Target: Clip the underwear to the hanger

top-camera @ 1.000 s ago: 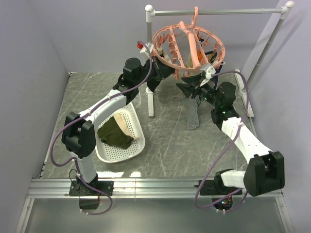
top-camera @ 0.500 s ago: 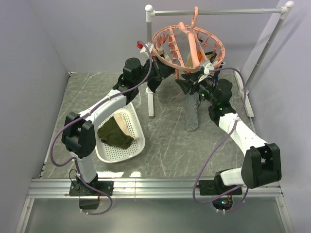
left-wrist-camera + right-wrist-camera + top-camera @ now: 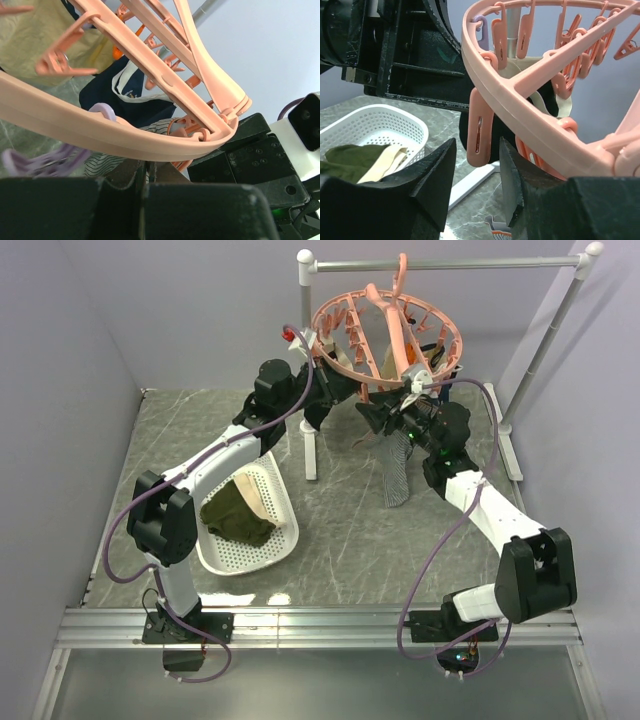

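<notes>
Next, I open my left gripper, put its fingers on both sides of the peg [image 3: 479, 135] and squeeze it, because the pink peg [image 3: 364, 392] below the ring is beside my left gripper's closed fingers.
The salmon-pink hanger [image 3: 340, 362] hangs by its hook from the rail. The striped underwear [image 3: 396, 480] hangs down below its near rim. My left gripper [image 3: 345, 390] is at the ring's left underside; in the left wrist view its jaws [image 3: 145, 170] are shut just under the ring [image 3: 100, 135], with the striped cloth [image 3: 107, 162] hanging beyond the fingertips, not pinched. My right gripper [image 3: 385, 412] is open below the ring's near side. In the right wrist view its fingers [image 3: 477, 150] straddle one pink peg [image 3: 479, 127] hanging from the ring [image 3: 520, 100], not squeezing it.
A white basket [image 3: 280, 540] at the left holds an olive garment [image 3: 235, 515] and a beige cloth. The grey rail stand [image 3: 440, 262] has a post [image 3: 308, 360] beside my left gripper. A navy garment [image 3: 130, 95] and a beige one [image 3: 35, 35] hang on the hanger.
My right gripper has moved left and slightly down, from beside the hanging underwear to under the ring, around a peg. The left arm has not moved.
</notes>
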Robot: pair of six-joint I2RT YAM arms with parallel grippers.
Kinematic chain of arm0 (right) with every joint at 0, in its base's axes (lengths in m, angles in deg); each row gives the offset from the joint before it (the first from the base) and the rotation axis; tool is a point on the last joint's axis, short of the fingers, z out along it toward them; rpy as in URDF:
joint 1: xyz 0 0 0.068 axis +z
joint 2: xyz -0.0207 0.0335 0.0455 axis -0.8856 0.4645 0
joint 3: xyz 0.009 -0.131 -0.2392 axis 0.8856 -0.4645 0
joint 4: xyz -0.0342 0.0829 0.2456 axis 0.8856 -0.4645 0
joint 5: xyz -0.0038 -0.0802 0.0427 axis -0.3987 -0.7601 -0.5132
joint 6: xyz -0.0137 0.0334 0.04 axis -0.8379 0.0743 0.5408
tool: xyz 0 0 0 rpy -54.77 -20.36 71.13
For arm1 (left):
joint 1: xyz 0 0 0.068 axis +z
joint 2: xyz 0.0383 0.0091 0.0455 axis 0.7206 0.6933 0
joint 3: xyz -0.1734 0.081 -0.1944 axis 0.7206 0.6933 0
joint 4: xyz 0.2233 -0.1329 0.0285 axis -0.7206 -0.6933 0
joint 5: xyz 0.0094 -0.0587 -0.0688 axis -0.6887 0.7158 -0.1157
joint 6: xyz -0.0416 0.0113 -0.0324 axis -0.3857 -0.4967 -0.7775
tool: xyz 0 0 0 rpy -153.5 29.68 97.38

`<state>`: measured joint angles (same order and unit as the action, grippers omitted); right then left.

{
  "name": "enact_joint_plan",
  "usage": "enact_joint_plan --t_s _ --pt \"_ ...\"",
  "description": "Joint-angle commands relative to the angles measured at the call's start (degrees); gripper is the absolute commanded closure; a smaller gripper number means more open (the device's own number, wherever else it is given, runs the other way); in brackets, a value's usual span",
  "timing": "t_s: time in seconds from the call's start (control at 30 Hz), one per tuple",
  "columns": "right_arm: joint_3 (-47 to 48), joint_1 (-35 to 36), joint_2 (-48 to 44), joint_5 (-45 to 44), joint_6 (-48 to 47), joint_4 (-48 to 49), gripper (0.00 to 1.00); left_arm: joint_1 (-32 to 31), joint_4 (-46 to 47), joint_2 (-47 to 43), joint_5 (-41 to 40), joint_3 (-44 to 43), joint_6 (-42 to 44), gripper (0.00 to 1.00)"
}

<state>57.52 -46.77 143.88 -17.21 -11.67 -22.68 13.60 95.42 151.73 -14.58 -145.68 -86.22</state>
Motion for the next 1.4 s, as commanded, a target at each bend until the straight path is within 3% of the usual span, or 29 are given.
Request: enact_joint_plan --t_s 0.0,0.1,0.17,0.3,0.37,0.4,0.5,0.8,1.07,1.37 --pt "3.7 0.5 0.1 -2.3 -1.0 3.3 0.54 -1.2 0.5 -1.7 1.2 -1.8 -0.7 1.00" --pt "4.0 0.7 0.3 -3.2 -2.6 3.3 0.59 -1.5 -0.3 -1.8 1.0 -1.6 -0.7 1.00" --pt "4.0 0.7 0.3 -3.2 -3.1 3.7 0.68 -1.6 -0.6 -2.1 1.0 -1.4 -0.6 1.00" --pt "4.1 0.6 0.4 -2.4 -3.4 3.8 0.93 -1.4 -0.2 -3.1 0.5 -0.4 -0.8 0.85" --pt "4.0 0.6 0.3 -2.3 -3.4 3.8 0.99 -0.7 1.2 -4.0 0.5 1.2 -3.8 0.78" --pt "4.0 0.6 0.3 -2.3 -3.3 4.1 1.00 0.2 1.9 -4.2 1.1 1.8 -4.6 0.69" --pt "3.8 0.7 0.1 -2.0 -3.1 4.1 1.00 1.5 3.9 -6.5 1.3 4.4 -4.6 0.56" --pt "4.0 0.6 0.0 -0.7 -2.4 4.4 1.00 1.8 8.6 -10.0 4.1 9.6 -2.6 0.34" --pt "4.0 0.6 -0.6 0.1 -2.9 3.8 1.00 -1.1 4.8 -6.4 -2.5 3.1 3.3 0.31" --pt "3.8 0.6 -0.9 0.0 -3.1 3.7 1.00 -2.9 -0.5 -4.0 -7.3 -2.0 6.8 0.40"
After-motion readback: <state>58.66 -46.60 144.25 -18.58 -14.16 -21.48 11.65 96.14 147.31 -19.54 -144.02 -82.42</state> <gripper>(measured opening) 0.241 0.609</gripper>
